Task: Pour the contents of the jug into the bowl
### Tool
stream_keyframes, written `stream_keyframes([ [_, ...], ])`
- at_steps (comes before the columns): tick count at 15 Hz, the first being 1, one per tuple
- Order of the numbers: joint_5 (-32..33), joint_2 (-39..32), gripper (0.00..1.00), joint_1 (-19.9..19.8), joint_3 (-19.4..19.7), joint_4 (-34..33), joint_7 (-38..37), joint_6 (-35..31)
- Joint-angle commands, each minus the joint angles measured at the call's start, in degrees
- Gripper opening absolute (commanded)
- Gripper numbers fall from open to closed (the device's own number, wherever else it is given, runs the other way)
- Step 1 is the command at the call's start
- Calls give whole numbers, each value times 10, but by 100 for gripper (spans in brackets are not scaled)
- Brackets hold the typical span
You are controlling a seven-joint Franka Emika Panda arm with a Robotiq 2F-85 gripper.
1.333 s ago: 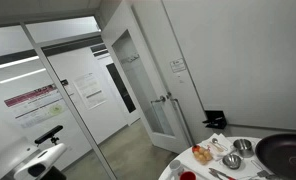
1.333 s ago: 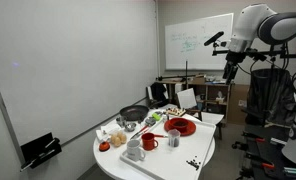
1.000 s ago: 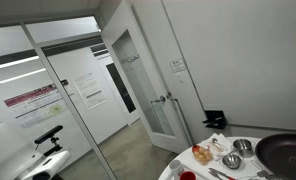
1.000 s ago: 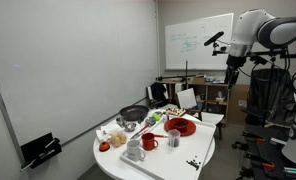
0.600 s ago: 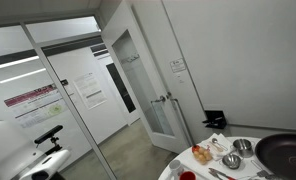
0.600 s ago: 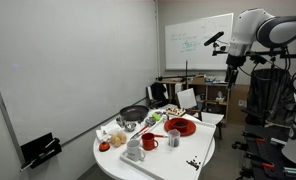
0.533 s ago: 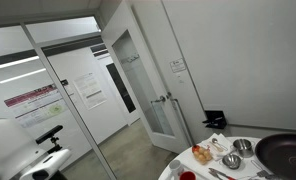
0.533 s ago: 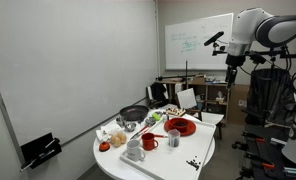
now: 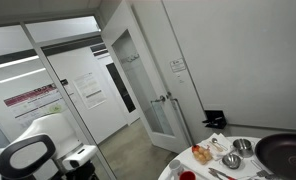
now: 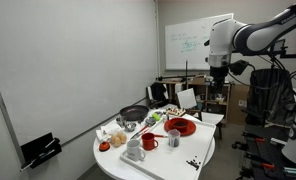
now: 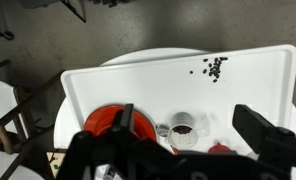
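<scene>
I should turn my gripper before I lower it around the jug (image 11: 185, 131), because the red bowl (image 11: 142, 125) is beside the clear jug, in line with my gripper's fingers.
In the wrist view a small clear jug (image 11: 184, 127) with dark contents stands upright on the white table (image 11: 248, 80). A red bowl (image 11: 113, 121) sits just left of it, and also shows in an exterior view (image 10: 180, 126). My gripper (image 11: 193, 135) is open and empty, high above the table, with one black finger (image 11: 125, 116) over the red bowl and the other finger (image 11: 263, 130) at the right. In an exterior view my gripper (image 10: 216, 72) hangs well above the table's far end.
Dark beans (image 11: 215, 66) lie scattered on the table. A red mug (image 10: 149, 140), white jugs (image 10: 136, 150) and a black pan (image 10: 134, 114) crowd the table. Metal bowls (image 9: 231, 160) and the pan (image 9: 285, 152) show near a glass door (image 9: 138, 80). A chair (image 10: 188, 98) stands behind.
The arm has swung left toward the table in an exterior view, and more of the arm has risen into the other exterior view. The things on the table have not moved.
</scene>
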State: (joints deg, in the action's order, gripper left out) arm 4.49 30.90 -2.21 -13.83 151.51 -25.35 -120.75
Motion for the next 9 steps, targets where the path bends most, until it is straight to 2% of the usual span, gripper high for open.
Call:
stream_keyframes([
  [1,30,-124,100,-48,-82,-72,-154,-81],
  [3,84,-162,100,-73,-111,-96,-242,-113],
  [4,119,-172,100,-52,-90,-103,-281,-112],
  [5,87,-136,100,-19,-61,-69,-224,-103],
  [7,112,-162,100,-16,-57,-88,-265,-107],
  [9,104,-163,100,-16,-46,-88,-255,-102],
])
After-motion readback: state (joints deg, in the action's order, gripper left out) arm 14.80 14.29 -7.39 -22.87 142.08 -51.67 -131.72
